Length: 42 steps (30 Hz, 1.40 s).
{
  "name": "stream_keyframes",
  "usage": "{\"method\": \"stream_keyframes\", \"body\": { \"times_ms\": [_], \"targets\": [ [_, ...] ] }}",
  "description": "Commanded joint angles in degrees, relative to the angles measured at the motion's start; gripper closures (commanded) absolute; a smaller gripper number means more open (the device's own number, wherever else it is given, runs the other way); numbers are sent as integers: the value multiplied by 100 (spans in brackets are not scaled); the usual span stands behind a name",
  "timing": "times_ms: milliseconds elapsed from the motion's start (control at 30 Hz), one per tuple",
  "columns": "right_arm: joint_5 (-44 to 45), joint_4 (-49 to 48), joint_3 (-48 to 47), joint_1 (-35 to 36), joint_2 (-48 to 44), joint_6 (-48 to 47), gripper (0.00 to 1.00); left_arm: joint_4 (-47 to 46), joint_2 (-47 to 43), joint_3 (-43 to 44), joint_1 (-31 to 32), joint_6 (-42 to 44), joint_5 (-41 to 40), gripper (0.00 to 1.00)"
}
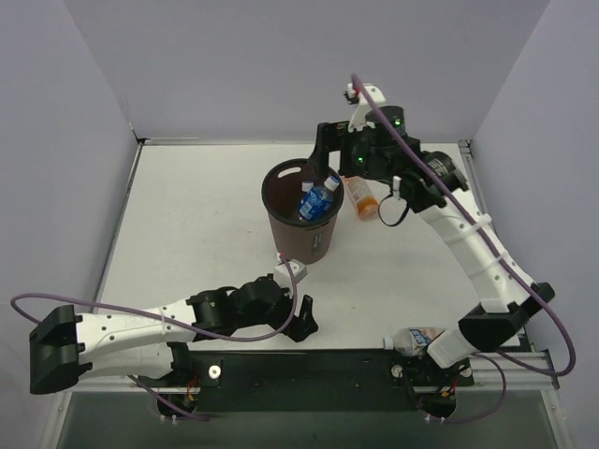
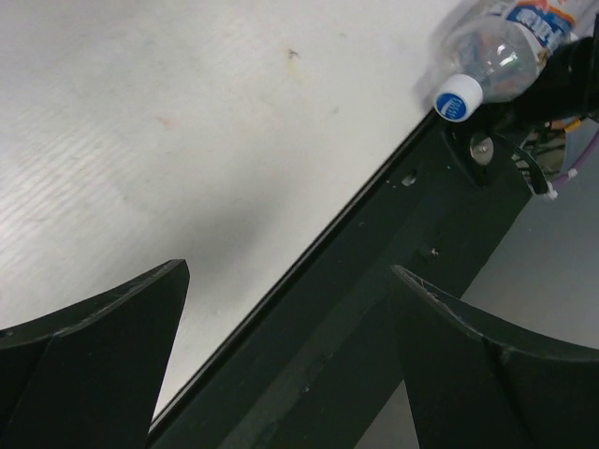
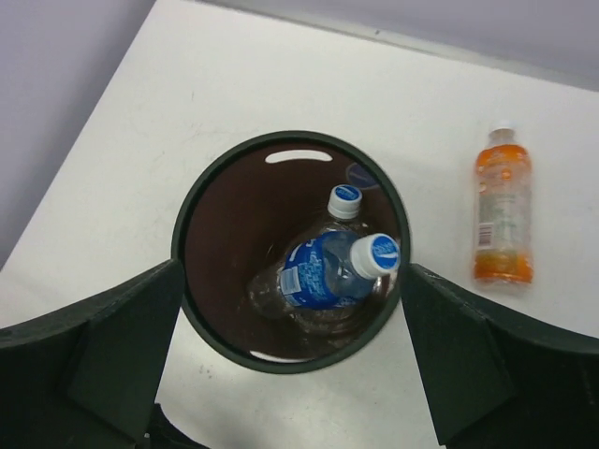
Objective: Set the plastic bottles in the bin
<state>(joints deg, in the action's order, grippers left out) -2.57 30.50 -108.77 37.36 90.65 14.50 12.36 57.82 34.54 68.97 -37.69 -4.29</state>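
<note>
Next, my left gripper takes the clear bottle [image 1: 414, 340] by the cap [image 1: 388, 343] and carries it to the bin, because the bottle lies too close to the base of my right gripper's arm.
The dark brown bin [image 1: 285, 234] stands mid-table and also shows in the right wrist view [image 3: 184, 215]. Inside it lie the clear bottle with the blue label [image 3: 323, 273] [image 1: 316, 200] and a plain clear bottle [image 3: 343, 206]. The orange bottle [image 1: 361, 198] [image 3: 503, 220] lies on the table just right of the bin. A clear bottle with a whitish label [image 1: 416, 339] [image 2: 501, 47] lies at the near edge by the right arm's base. My right gripper [image 1: 329, 166] [image 3: 290, 271] hovers open and empty over the bin. My left gripper [image 1: 303, 320] [image 2: 290, 269] is open and empty, low over the near table edge.
A black base rail [image 1: 309, 365] [image 2: 374, 309] runs along the near edge of the white table [image 1: 206, 215]. Grey walls enclose the table on the left, back and right. Purple cables loop beside both arms.
</note>
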Motion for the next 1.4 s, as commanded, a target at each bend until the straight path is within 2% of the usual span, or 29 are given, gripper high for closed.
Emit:
{"method": "stream_keyframes", "body": {
  "times_ms": [0, 167, 267, 467, 533, 567, 833, 1033, 1367],
  "targets": [
    [459, 262, 337, -299, -1179, 315, 7, -1453, 562, 342, 511, 315, -177, 3],
    [731, 518, 1252, -712, -2329, 869, 9, -2246, 1783, 807, 1117, 587, -282, 3],
    [696, 764, 1805, -862, -2814, 1142, 9, -2545, 2574, 1308, 1224, 728, -81, 3],
    [670, 1379, 2272, -941, -3281, 1301, 9, -2669, 3665, 2354, 1303, 1228, 227, 3],
    [592, 1423, 2325, -950, -3352, 1336, 9, -2668, 3937, 2608, 1303, 1753, 376, 3],
    [547, 1432, 2334, -959, -3396, 1327, 9, -2643, 4017, 2706, 1295, 1991, 429, 7],
    [398, 1538, 2141, -977, -3361, 1239, 9, -1791, 4316, 3234, 1286, 3924, 1377, 9],
    [362, 1582, 2009, -977, -3264, 1169, 9, -1587, 4615, 3418, 1312, 4287, 1335, 11],
    [424, 1704, 1930, -994, -3291, 1037, 9, -1789, 5037, 3629, 1338, 4323, 834, 12]
  ]
}}
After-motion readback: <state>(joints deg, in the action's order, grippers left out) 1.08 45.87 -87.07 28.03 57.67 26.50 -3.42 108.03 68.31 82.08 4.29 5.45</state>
